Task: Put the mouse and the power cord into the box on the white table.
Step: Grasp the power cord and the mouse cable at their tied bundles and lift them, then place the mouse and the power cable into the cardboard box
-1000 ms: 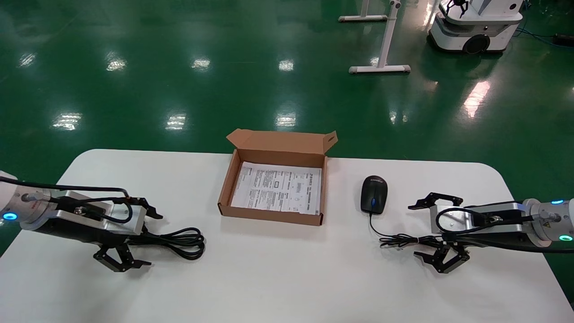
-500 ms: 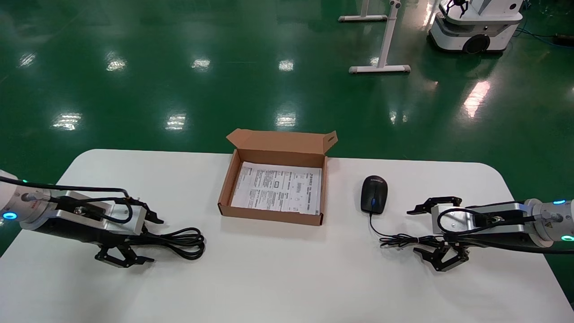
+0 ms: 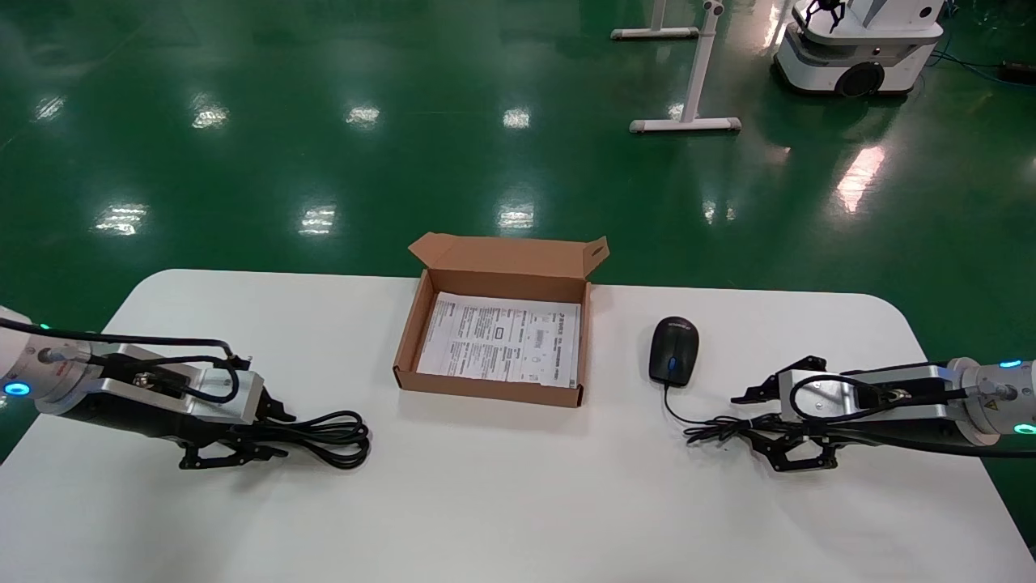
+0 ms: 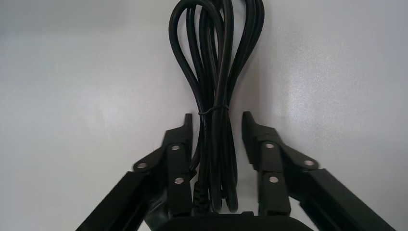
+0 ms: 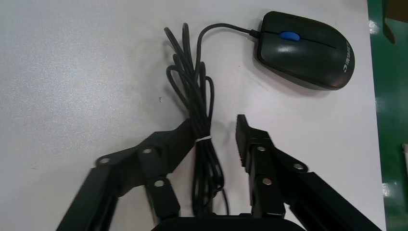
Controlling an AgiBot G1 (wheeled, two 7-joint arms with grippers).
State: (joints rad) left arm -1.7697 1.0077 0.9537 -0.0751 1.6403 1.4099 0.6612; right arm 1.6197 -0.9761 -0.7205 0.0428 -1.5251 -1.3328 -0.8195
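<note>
The power cord [image 3: 318,434] will come up as one bundle and its loops will keep their shape when I lift it, because a thin tie [image 4: 213,109] holds the loops tight.
The power cord [image 3: 332,427] lies coiled on the white table [image 3: 518,502] at the left. My left gripper [image 3: 282,436] is low over its near end, open, one finger on each side of the bundle [image 4: 216,57] with small gaps. The black mouse [image 3: 673,351] sits right of the open cardboard box [image 3: 490,389]. Its thin tied cable [image 3: 720,429] trails toward my right gripper [image 3: 753,425]. That gripper [image 5: 215,122] is open around the cable bundle [image 5: 197,91]; one finger touches it and the other stands apart. The mouse [image 5: 303,50] is beyond the fingertips.
The box holds only a white printed sheet [image 3: 502,336], and its lid stands up at the back. Beyond the table is green floor with a white stand base [image 3: 686,123] and another robot [image 3: 858,48] at the far right.
Both grippers have stayed nearly in place and their jaws have narrowed, the left around the power cord and the right around the mouse cable. Box and mouse have stayed put.
</note>
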